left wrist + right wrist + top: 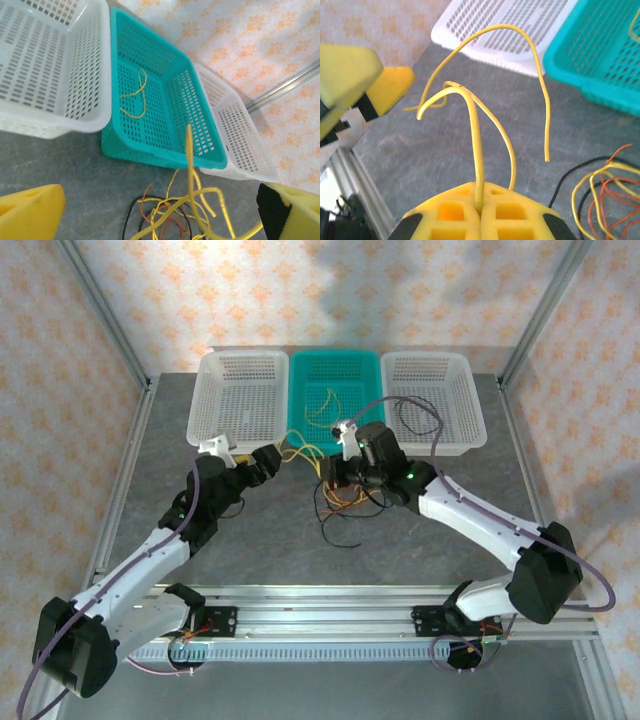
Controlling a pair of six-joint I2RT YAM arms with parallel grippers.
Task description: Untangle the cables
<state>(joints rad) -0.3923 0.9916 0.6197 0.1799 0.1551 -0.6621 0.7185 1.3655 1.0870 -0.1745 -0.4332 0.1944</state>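
Observation:
The held yellow cable [548, 110] is clear of the tangle, so I keep moving my right gripper to the teal basket [345, 395] and let the cable go inside.
A tangle of thin yellow, black and orange cables [340, 498] lies on the grey table in front of the teal basket [335, 435]. The same tangle [165, 215] shows in the left wrist view and, at the lower right of the right wrist view, as a bundle [605, 195]. My right gripper [479, 207] is shut on a yellow cable [475, 125] that rises from its pads and loops away. From above, this gripper [330, 462] hovers over the tangle. My left gripper [268, 462] stands open just to the left, and yellow cable strands [192, 170] pass between its spread fingers [30, 212].
Three baskets line the far side: a white one [238, 430] on the left, the teal one in the middle holding a loose yellow cable [135, 95], and a white one [432, 445] on the right with a black cable [415, 418]. Metal frame posts stand at the table's sides.

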